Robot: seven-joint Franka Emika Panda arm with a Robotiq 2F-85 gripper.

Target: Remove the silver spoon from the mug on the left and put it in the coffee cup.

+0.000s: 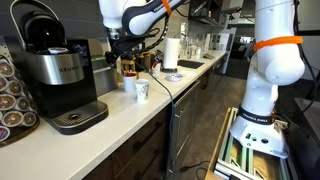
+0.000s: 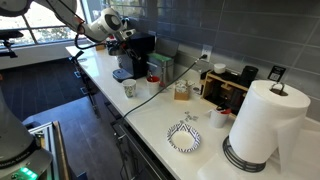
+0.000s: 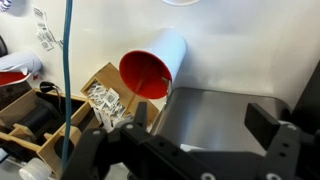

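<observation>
The robot's open fingers point at the steel bin's metal surface [image 3: 222,118], next to the mug, so the gripper should go back to the mug's rim [image 3: 167,76] to get the silver spoon.
My gripper [image 3: 200,120] is open and empty, and hangs above the counter near the coffee machine in both exterior views [image 1: 122,48] [image 2: 127,42]. In the wrist view a mug with a red inside [image 3: 150,72] lies ahead of the left finger, apart from it. A thin pale line shows inside it; I cannot tell if it is the silver spoon. The coffee cup [image 1: 141,90] [image 2: 129,88], small, white and patterned, stands near the counter's front edge. The reddish mug [image 1: 129,84] stands just behind.
A black and silver coffee machine [image 1: 60,75] [image 2: 135,55] stands on the counter; the brushed metal surface [image 3: 215,115] of a steel bin beside it fills the space between my fingers. There are also a box of sachets [image 3: 100,95] [image 2: 181,90], a paper towel roll [image 2: 265,125] [image 1: 171,52], a striped bowl [image 2: 183,138] and a cable [image 3: 68,60].
</observation>
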